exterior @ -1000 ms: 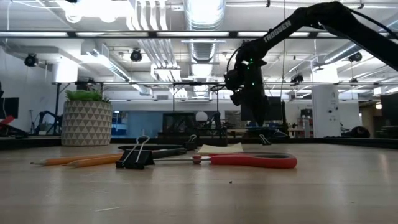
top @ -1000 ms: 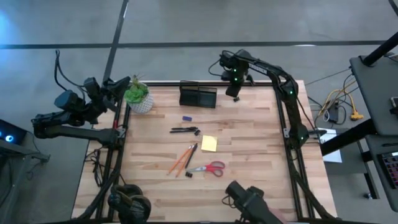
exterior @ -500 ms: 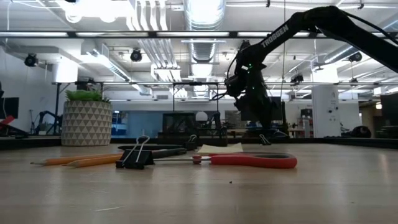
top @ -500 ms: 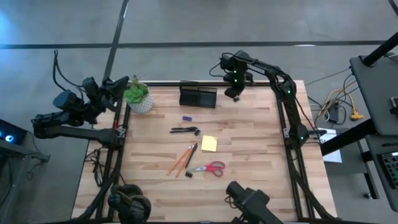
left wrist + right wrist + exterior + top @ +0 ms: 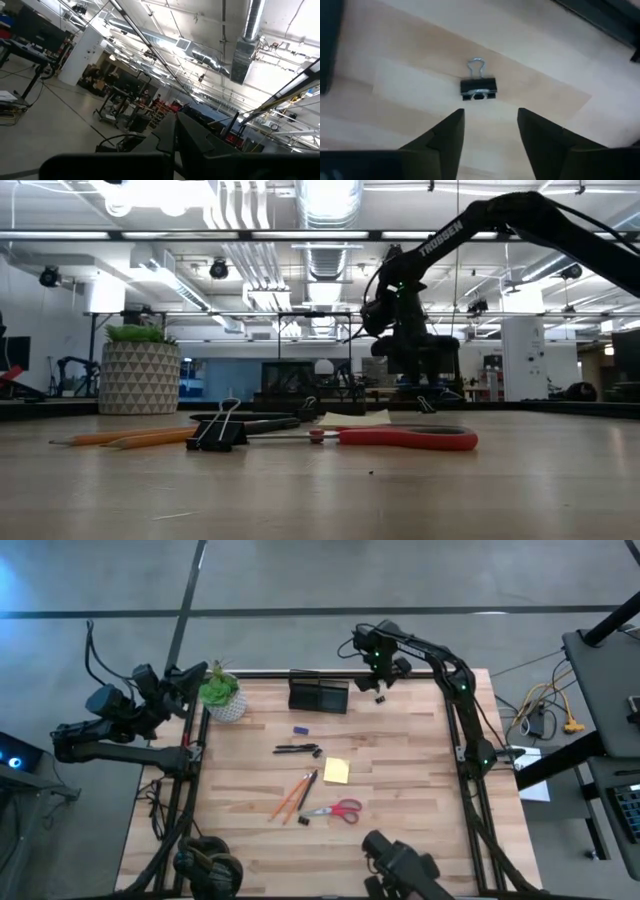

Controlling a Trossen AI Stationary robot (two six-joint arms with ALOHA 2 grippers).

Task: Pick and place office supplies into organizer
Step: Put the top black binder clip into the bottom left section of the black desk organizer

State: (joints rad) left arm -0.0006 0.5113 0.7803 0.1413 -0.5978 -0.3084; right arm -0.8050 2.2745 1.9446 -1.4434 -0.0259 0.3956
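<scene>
The black binder clip point(image 5: 478, 89) is past the ends of my right gripper's fingers and off their middle. Next, I open wider, get centred over its black body point(image 5: 478, 86) and take hold there.
My right gripper point(image 5: 490, 125) hangs open over the table's far edge, right of the black organizer point(image 5: 318, 696). A black binder clip point(image 5: 478, 88) lies flat on the wood just beyond its fingertips, touched by nothing; it also shows in the high view point(image 5: 380, 698). Mid-table lie the purple piece point(image 5: 299, 729), black pens point(image 5: 297, 749), yellow sticky pad point(image 5: 336, 771), orange pencils point(image 5: 288, 802), red-handled scissors point(image 5: 340, 809) and a second black clip point(image 5: 218, 430). My left gripper point(image 5: 195, 675) waits shut off the table's far left corner.
A potted green plant point(image 5: 222, 695) stands at the far left, beside the organizer. Bare wood point(image 5: 410, 770) lies to the right of the supplies and along the near edge. The black frame rail runs just behind the right gripper.
My right gripper has sunk a little toward the table at the far edge and opened its fingers. The black binder clip lies on the wood under it, where it was.
</scene>
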